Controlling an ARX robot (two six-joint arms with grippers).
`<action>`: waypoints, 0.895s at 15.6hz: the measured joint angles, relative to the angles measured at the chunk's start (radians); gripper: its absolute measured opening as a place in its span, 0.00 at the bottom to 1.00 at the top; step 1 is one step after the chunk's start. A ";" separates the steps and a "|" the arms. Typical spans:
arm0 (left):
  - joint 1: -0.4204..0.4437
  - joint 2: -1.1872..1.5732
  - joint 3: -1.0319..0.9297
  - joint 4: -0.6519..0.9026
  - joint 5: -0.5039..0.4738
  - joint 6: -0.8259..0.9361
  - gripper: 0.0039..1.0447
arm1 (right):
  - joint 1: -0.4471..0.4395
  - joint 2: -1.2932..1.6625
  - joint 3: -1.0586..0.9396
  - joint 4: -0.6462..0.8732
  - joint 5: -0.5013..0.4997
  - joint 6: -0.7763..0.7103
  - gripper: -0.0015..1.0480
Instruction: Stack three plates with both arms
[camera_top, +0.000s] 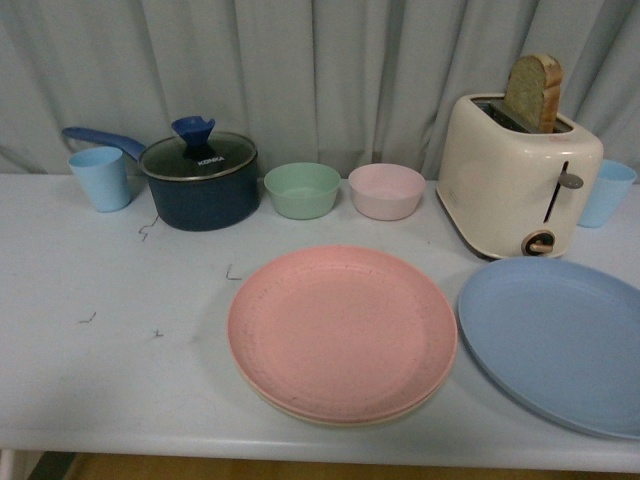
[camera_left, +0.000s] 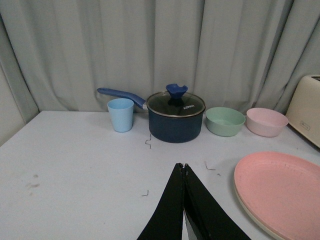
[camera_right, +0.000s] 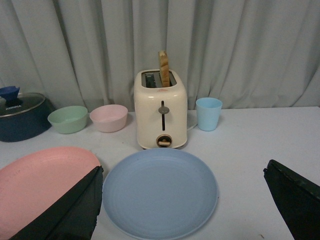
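A dark corner mark (camera_top: 232, 273) can be seen beside the pink plate, so the robot should expect a similar mark hidden under the blue plate (camera_top: 560, 342) when it lifts that plate.
The pink plate (camera_top: 342, 330) lies on top of the beige plate (camera_top: 330, 415) at the table's front middle; only the beige rim shows beneath it. The blue plate (camera_top: 555, 340) lies flat on the table to their right. No arm shows in the front view. My left gripper (camera_left: 183, 166) is shut and empty, above bare table left of the pink plate (camera_left: 282, 192). My right gripper (camera_right: 183, 170) is wide open, its fingers (camera_right: 75, 210) spread either side of the blue plate (camera_right: 160, 192), held back from it.
Along the back stand a light blue cup (camera_top: 100, 178), a dark blue lidded pot (camera_top: 200, 180), a green bowl (camera_top: 302, 190), a pink bowl (camera_top: 387, 190), a cream toaster (camera_top: 518, 175) with bread, and another blue cup (camera_top: 607, 192). The table (camera_top: 120, 380) has small pen marks on the left.
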 joint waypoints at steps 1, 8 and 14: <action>0.000 -0.021 0.000 -0.022 0.000 0.000 0.01 | 0.000 0.000 0.000 0.000 0.000 0.000 0.94; 0.000 -0.264 0.001 -0.257 0.001 0.000 0.01 | 0.000 0.000 0.000 -0.001 0.000 0.000 0.94; 0.000 -0.264 0.001 -0.277 0.000 0.000 0.24 | 0.000 0.000 0.000 0.000 0.000 0.000 0.94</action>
